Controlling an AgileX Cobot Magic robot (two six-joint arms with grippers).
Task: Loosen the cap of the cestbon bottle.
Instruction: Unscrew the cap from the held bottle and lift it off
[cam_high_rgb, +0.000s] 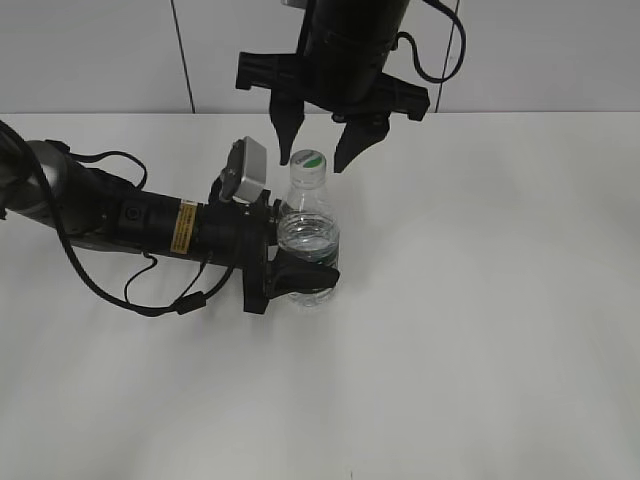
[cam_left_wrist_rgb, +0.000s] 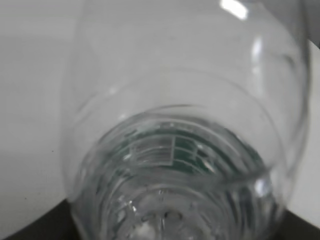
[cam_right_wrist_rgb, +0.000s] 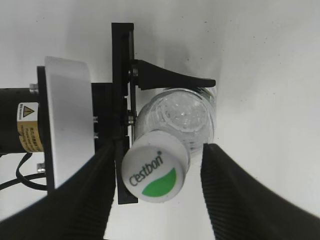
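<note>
I expect the white cap (cam_high_rgb: 308, 161) to turn alone and stay on the bottle's neck when I twist it, because my left gripper is holding the bottle's lower body (cam_high_rgb: 308, 262).
The clear cestbon bottle (cam_high_rgb: 307, 237) stands upright on the white table, with no label band on the body. My left gripper (cam_high_rgb: 300, 277) is shut on the bottle's lower body from the left. The bottle (cam_left_wrist_rgb: 180, 150) fills the left wrist view; the fingers show at the bottom corners there. The white cap (cam_high_rgb: 309, 162) with its green mark sits on the neck. My right gripper (cam_high_rgb: 318, 160) hangs open from above, one finger on each side of the cap, apart from it. In the right wrist view the cap (cam_right_wrist_rgb: 156, 169) lies between the open fingers (cam_right_wrist_rgb: 157, 187), above the bottle (cam_right_wrist_rgb: 180, 115).
The white table (cam_high_rgb: 480, 300) spreads all around the bottle. The left arm (cam_high_rgb: 120, 215) lies low across the table's left side with a loose black cable beside it. A white wall stands behind the table.
</note>
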